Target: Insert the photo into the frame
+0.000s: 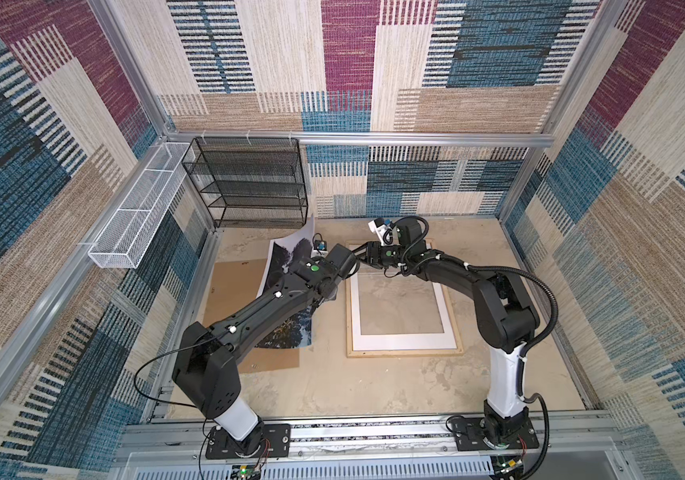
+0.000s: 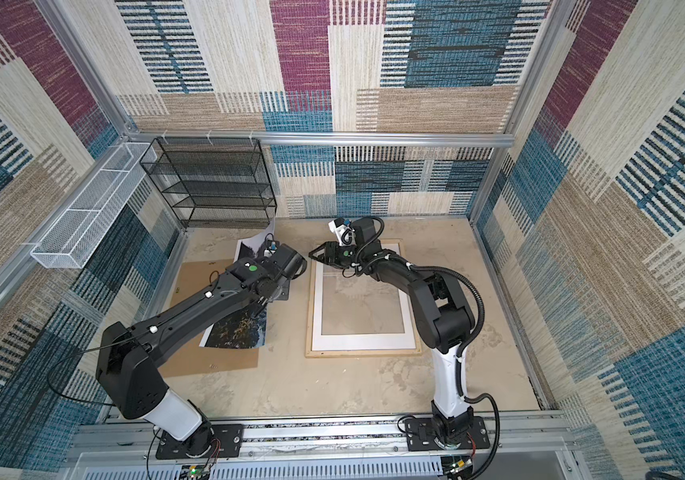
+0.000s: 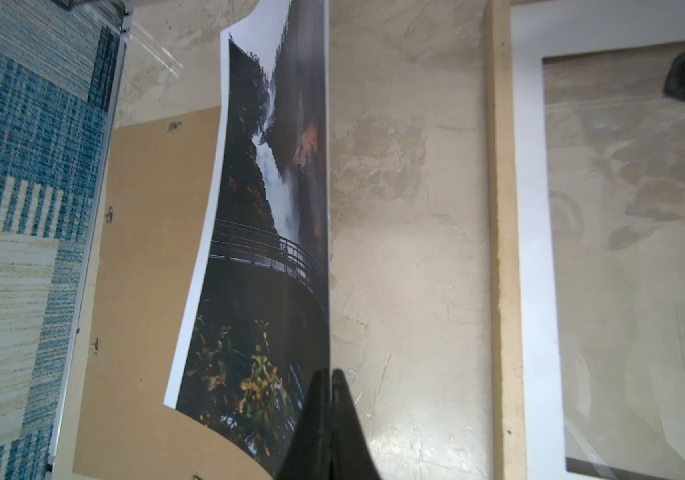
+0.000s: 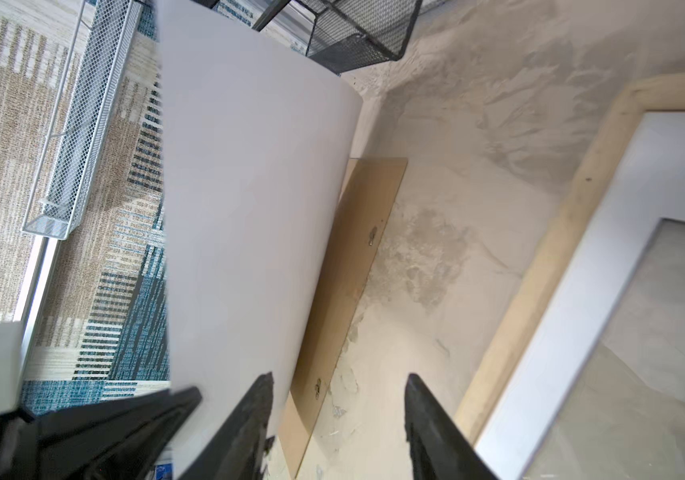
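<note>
I should swing my left gripper back and flip the photo's loose side (image 1: 282,332) toward the frame (image 1: 351,320), because that side trails over the backing board with the print up.
The photo (image 1: 286,332) (image 2: 236,328) is lifted and curled, its lower part trailing over the brown backing board. In the left wrist view my left gripper (image 3: 331,372) is shut on the photo's (image 3: 266,232) edge, with the waterfall print facing that camera. My right gripper (image 4: 339,376) (image 2: 312,254) is open just beside the photo's white back (image 4: 249,187), with nothing between its fingers. The pale wood frame (image 1: 405,353) (image 2: 363,353) (image 3: 502,249) (image 4: 548,266) lies flat to the right, with a white mat (image 1: 403,343) inside it.
The brown backing board (image 1: 232,286) lies flat left of the frame, under the photo. A black mesh shelf (image 1: 249,183) stands at the back left. A white wire basket (image 1: 137,208) hangs on the left rail. Patterned walls close in the table.
</note>
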Motion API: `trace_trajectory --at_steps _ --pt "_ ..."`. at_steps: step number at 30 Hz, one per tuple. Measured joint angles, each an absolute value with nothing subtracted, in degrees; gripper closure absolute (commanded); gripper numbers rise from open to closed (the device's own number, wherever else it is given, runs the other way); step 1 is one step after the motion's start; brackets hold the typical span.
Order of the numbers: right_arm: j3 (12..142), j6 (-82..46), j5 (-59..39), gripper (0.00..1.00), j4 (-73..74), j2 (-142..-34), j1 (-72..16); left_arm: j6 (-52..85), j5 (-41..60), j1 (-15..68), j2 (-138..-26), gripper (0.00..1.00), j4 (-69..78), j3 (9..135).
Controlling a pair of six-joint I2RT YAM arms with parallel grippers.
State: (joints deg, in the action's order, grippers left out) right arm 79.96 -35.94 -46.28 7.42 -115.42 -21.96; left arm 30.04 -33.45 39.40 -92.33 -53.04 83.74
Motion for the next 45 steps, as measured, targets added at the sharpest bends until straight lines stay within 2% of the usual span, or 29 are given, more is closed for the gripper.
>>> trace_trajectory --at_steps 12,19,23,28,36,45 --pt "63.3 -40.4 -52.4 0.4 21.9 -107.0 -14.8 23.9 -20.2 39.9 -91.1 1.0 -57.4 107.0" --pt "56.8 -44.6 -55.7 0.31 30.1 -103.6 -11.1 21.2 -10.7 41.0 -93.7 1.0 -57.4 120.4" --pt "55.4 -45.8 -57.3 0.27 32.8 -102.5 -10.0 20.6 -5.7 41.0 -93.2 1.0 -57.2 123.1" --pt "54.7 -47.0 -58.8 0.25 34.9 -102.5 -8.8 20.2 -4.1 40.9 -89.9 1.0 -56.7 117.3" --pt "53.3 -47.3 -59.4 0.24 34.8 -103.6 -8.4 23.5 -3.8 35.9 -81.5 1.0 -53.1 93.8" --pt "54.4 -44.9 -58.0 0.24 29.8 -104.1 -8.4 27.0 -3.5 30.3 -76.5 1.0 -49.6 82.6"
